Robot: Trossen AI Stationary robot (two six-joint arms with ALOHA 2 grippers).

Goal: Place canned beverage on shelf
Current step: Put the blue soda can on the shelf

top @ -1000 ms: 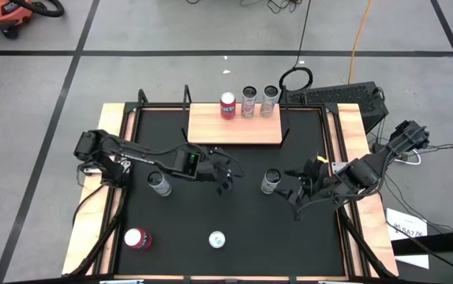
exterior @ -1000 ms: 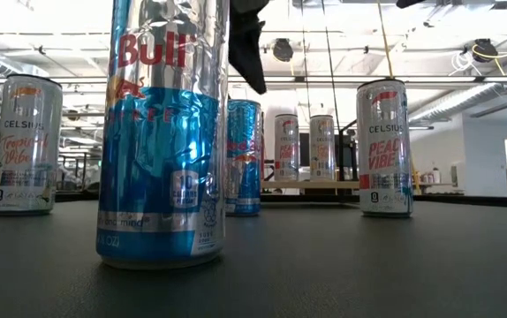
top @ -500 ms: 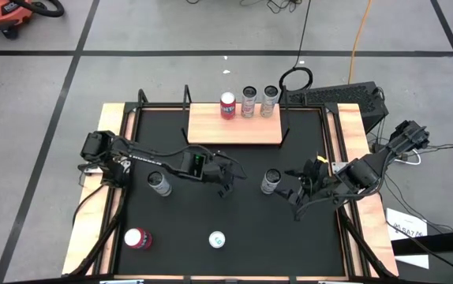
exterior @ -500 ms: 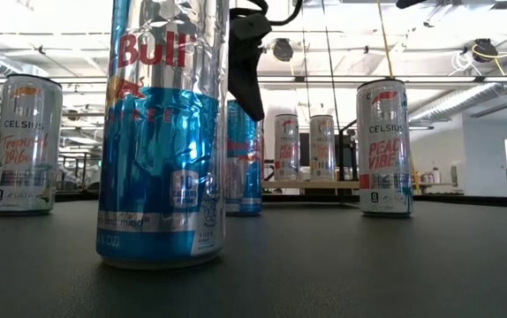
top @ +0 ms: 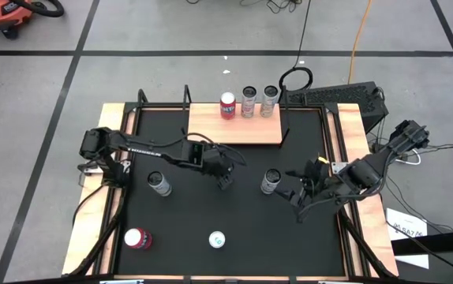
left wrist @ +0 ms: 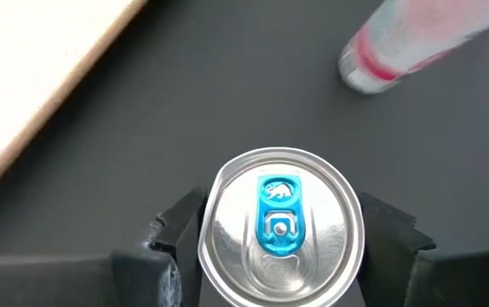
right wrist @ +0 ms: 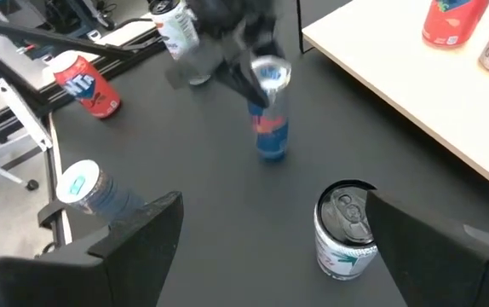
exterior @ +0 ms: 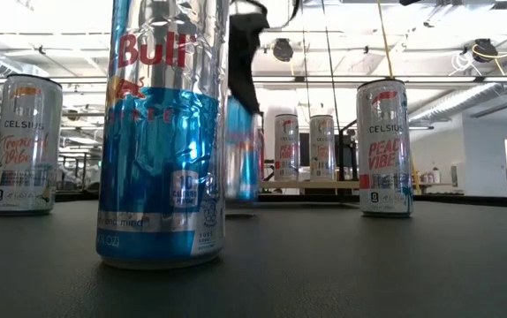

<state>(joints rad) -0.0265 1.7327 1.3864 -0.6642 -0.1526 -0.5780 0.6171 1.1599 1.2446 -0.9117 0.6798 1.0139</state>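
The blue can (left wrist: 280, 228) is standing upright, and the shelf (top: 204, 113) next to the red can is free. My left gripper should go on moving the blue can there until the can's base rests.
A slim blue and silver can (left wrist: 279, 223), standing upright, is between the fingers of my left gripper (top: 225, 175), which is shut on it at mid-mat. The low view shows it blurred (exterior: 241, 150) under the dark fingers (exterior: 241, 53). The shelf (top: 234, 126), a light-wood board, lies at the mat's far edge with three cans (top: 248, 101) standing on its far side. My right gripper (top: 300, 194) stays open at the right, just short of a silver can (right wrist: 343, 226) that stands on the mat. My left gripper pinches the blue can just below its top rim (left wrist: 213, 223), one finger (left wrist: 181, 232) on each of two opposite sides. The fingers slant down from the table's left. The can stays upright; whether its base is off the mat, I cannot tell.
More cans stand on the black mat: a white one at the left (top: 159, 184), a red one (top: 137, 238) and a blue-topped one (top: 217, 238) by the near edge, the last filling the low view's foreground (exterior: 161, 132). Black brackets (top: 286, 126) flank the shelf.
My left gripper has closed its fingers onto the blue can and shifted a little toward the shelf. The can, sharp and still before, is now blurred, and its base shows higher in the low view.
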